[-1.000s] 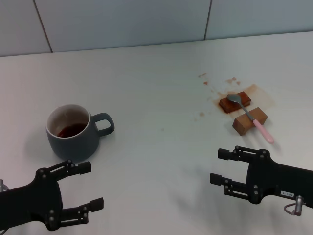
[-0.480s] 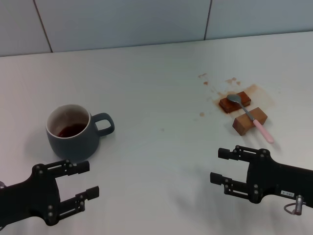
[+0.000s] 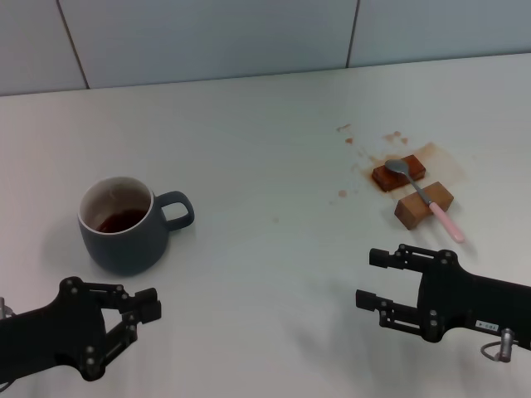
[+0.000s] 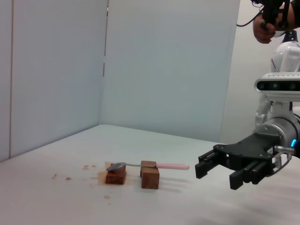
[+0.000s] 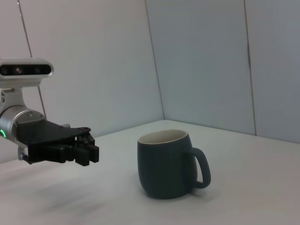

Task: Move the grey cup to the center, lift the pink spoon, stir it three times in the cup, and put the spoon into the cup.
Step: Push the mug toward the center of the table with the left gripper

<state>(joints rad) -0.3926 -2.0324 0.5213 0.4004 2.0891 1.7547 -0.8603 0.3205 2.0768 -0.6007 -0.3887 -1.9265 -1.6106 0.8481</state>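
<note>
Next, I swing my left gripper around to the cup's side (image 3: 83, 230) opposite the cup's handle and move the cup toward the center, because that gripper is in front of the grey cup (image 3: 126, 267) now.
The grey cup (image 3: 124, 228) stands upright at the left of the white table, handle toward the middle, with dark brown liquid inside; it also shows in the right wrist view (image 5: 164, 168). My left gripper (image 3: 145, 308) is shut and empty, just in front of the cup and clear of it; the right wrist view (image 5: 91, 150) shows it beside the cup. The pink spoon (image 3: 427, 197) lies across two brown blocks at the right, bowl on the far block; it also shows in the left wrist view (image 4: 154, 165). My right gripper (image 3: 369, 279) is open and empty, in front of the spoon.
The far brown block (image 3: 399, 172) and near brown block (image 3: 424, 205) hold the spoon off the table. Brown stains (image 3: 365, 162) spread around them. A pale wall (image 3: 249, 41) runs along the table's far edge.
My left gripper's fingers have closed from wide open to shut, and it has moved slightly forward, away from me. The right gripper, cup and spoon have not moved.
</note>
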